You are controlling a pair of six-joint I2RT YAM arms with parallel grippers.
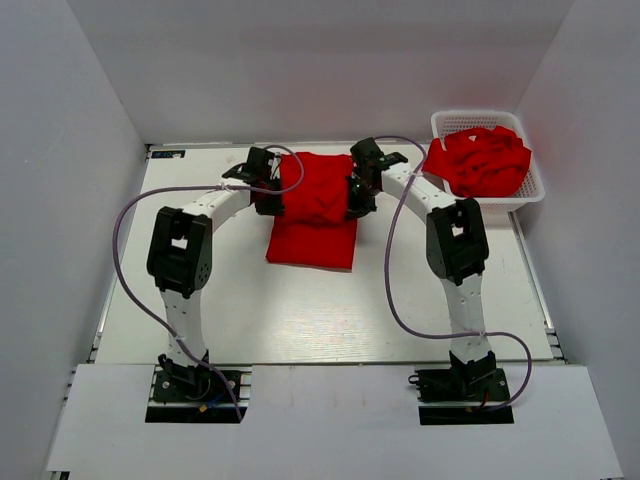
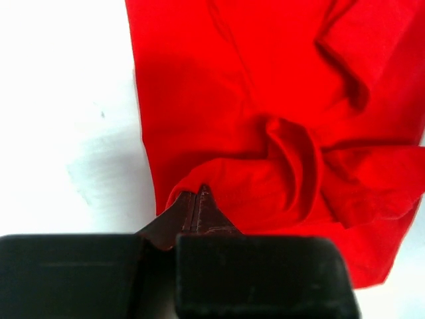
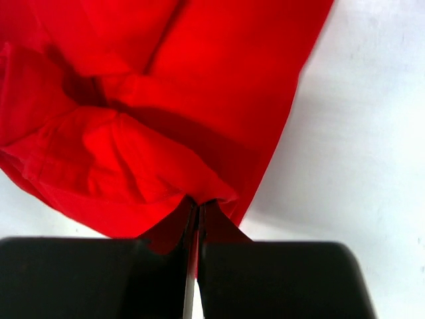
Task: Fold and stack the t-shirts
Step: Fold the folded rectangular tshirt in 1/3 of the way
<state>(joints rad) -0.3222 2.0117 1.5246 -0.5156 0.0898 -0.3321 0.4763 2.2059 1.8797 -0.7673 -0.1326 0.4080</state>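
Note:
I see the red t-shirt's folds bunching up across its middle [image 1: 318,207]. I should open both grippers and press the folds flat inward before I take the t-shirt's near corners [image 1: 272,258].
A bright red t-shirt [image 1: 315,205] lies partly folded in the middle of the white table, its far part bunched and lifted. My left gripper [image 1: 268,192] is shut on its left edge; in the left wrist view the fingertips [image 2: 197,197] pinch a fold of the t-shirt [image 2: 265,119]. My right gripper [image 1: 357,195] is shut on the right edge; in the right wrist view the fingertips [image 3: 198,205] pinch a fold of the t-shirt [image 3: 159,106]. More red t-shirts [image 1: 487,160] lie crumpled in the basket.
A white plastic lattice basket [image 1: 535,190] stands at the far right corner of the table. The white table [image 1: 300,310] is bounded by white walls at the back and both sides. Both arms arch inward over the table with loose cables.

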